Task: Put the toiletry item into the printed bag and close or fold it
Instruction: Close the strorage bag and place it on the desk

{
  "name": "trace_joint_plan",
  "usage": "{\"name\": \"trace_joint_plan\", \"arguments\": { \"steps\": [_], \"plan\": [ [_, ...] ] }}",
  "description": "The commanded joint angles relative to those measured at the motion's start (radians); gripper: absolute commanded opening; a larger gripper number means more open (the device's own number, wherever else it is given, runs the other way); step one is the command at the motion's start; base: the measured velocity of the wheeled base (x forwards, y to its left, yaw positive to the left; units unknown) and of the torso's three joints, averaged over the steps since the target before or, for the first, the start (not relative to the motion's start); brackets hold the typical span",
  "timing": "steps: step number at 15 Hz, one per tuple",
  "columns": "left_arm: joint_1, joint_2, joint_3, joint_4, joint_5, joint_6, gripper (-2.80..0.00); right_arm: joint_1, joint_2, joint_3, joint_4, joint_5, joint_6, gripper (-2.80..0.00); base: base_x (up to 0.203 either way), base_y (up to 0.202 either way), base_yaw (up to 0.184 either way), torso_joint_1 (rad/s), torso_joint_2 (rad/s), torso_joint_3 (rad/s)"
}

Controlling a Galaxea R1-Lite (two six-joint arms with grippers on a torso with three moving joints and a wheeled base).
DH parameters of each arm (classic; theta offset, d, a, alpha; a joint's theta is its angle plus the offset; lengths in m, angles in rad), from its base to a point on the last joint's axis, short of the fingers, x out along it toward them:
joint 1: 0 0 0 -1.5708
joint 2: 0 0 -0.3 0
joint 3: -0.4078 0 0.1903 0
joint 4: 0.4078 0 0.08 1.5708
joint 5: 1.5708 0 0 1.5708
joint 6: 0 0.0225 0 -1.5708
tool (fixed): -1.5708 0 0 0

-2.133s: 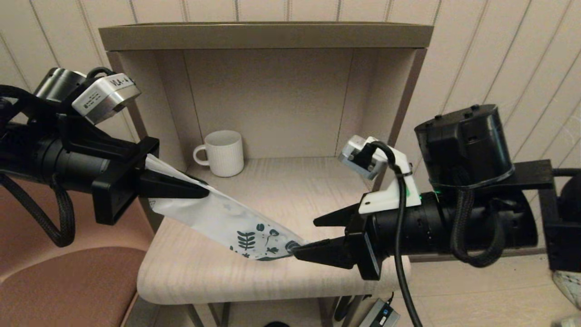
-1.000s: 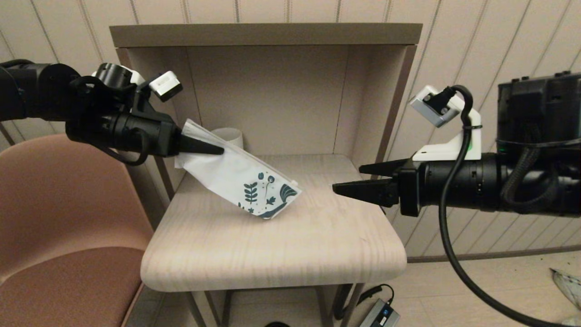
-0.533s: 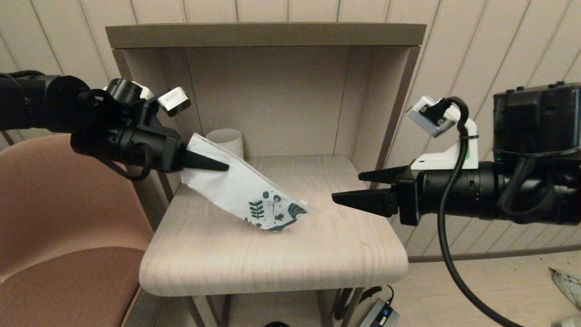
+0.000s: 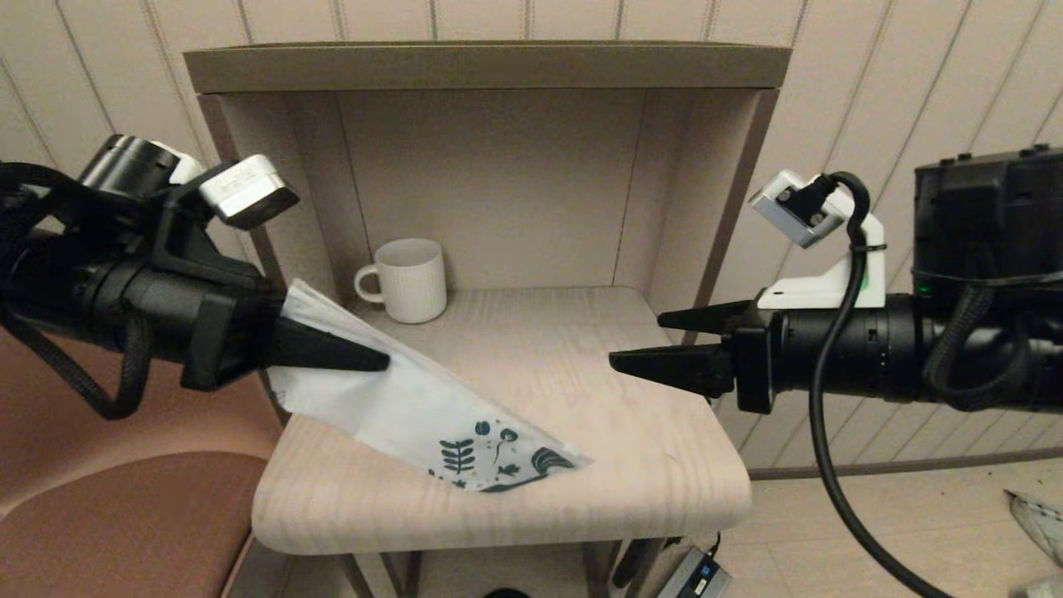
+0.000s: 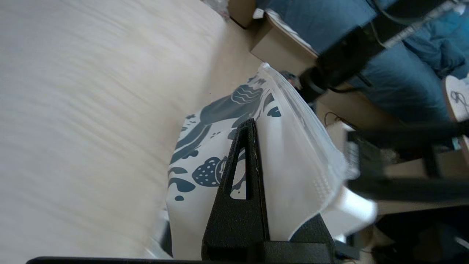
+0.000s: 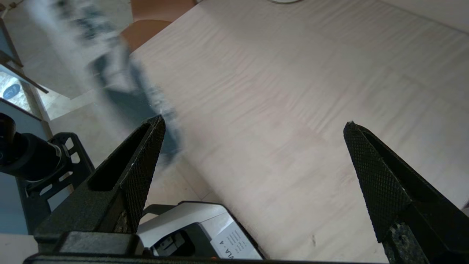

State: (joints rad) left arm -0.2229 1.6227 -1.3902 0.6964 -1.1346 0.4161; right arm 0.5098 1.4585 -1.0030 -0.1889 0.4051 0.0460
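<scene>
My gripper will carry the printed bag (image 4: 413, 404) farther in over the desk and lower it, and the printed bag will stay outstretched, since it slants out with a straight upper edge (image 4: 458, 377).
The printed bag (image 4: 432, 415) slopes from my left gripper (image 4: 369, 361) down to the right. Its teal leaf-printed end (image 4: 498, 461) hangs above the table (image 4: 656, 465) near the front edge. My left gripper is shut on the bag's plain white end, also visible in the left wrist view with the bag (image 5: 293, 154) pinched at the black finger (image 5: 249, 154). My right gripper (image 4: 635, 339) hovers open over the table's right side, apart from the bag and holding nothing. In the right wrist view its fingertips (image 6: 157, 126) spread wide over bare wood. The toiletry tube is out of view.
A white ribbed mug (image 4: 407, 280) stands at the back left of the alcove, whose side walls (image 4: 706, 199) and top shelf (image 4: 482, 65) enclose the table's rear. A brown chair (image 4: 124, 523) sits left of the table. A power adapter (image 4: 698, 573) lies on the floor below.
My left gripper has swung the bag towards the back and then again towards the front, and the printed end now hangs in the air near the front edge. The right gripper stays open at the right.
</scene>
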Motion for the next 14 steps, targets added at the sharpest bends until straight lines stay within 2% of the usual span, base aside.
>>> {"name": "trace_joint_plan", "arguments": {
  "steps": [1, 3, 4, 5, 7, 10, 11, 12, 13, 14],
  "plan": [
    [-0.004, -0.146, 0.097, 0.003, 0.007, -0.006, -2.80, 0.005, -0.011, 0.000, -0.001, 0.003, 0.001, 0.00, 0.000, 0.000, 0.000, 0.000, 0.00, 0.000],
    [-0.004, -0.226, 0.172, -0.001, 0.041, -0.033, -2.80, 0.009, -0.024, -0.002, 0.000, 0.003, 0.005, 0.00, 0.000, 0.000, 0.000, 0.000, 0.00, 0.000],
    [-0.004, -0.244, 0.182, -0.006, 0.060, -0.094, -2.80, 0.010, -0.034, 0.001, 0.000, 0.003, 0.006, 0.00, 0.000, 0.000, 0.000, 0.000, 0.00, 0.000],
    [-0.004, -0.248, 0.178, -0.015, 0.085, -0.168, -2.80, 0.010, -0.039, 0.008, 0.001, 0.001, 0.006, -2.80, 0.000, 0.000, 0.000, 0.000, 0.00, 0.000],
    [-0.018, -0.250, 0.176, -0.083, 0.168, -0.315, -2.80, 0.013, -0.046, 0.022, -0.001, 0.003, 0.004, -2.80, 0.000, 0.000, 0.000, 0.000, 0.00, 0.000],
    [-0.126, -0.251, 0.200, -0.242, 0.421, -0.503, -2.80, 0.040, -0.057, 0.027, 0.000, 0.001, 0.006, -2.80, 0.000, 0.000, 0.000, 0.000, 0.00, 0.000],
    [-0.189, -0.250, 0.212, -0.294, 0.519, -0.544, -2.80, 0.044, -0.060, 0.027, 0.000, 0.001, 0.006, -2.80, 0.000, 0.000, 0.000, 0.000, 0.00, 0.000],
    [-0.259, -0.245, 0.218, -0.358, 0.649, -0.598, -2.80, 0.044, -0.060, 0.029, 0.000, 0.001, 0.006, -2.80, 0.000, 0.000, 0.000, 0.000, 0.00, 0.000],
    [-0.302, -0.223, 0.214, -0.417, 0.746, -0.654, -2.80, 0.044, -0.058, 0.029, 0.000, 0.001, 0.006, -2.80, 0.000, 0.000, 0.000, 0.000, 0.00, 0.000],
    [-0.324, -0.173, 0.194, -0.456, 0.805, -0.704, -2.80, 0.044, -0.058, 0.029, 0.000, 0.001, 0.008, -2.80, 0.000, 0.000, 0.000, 0.000, 0.00, 0.000]
  ]
}}
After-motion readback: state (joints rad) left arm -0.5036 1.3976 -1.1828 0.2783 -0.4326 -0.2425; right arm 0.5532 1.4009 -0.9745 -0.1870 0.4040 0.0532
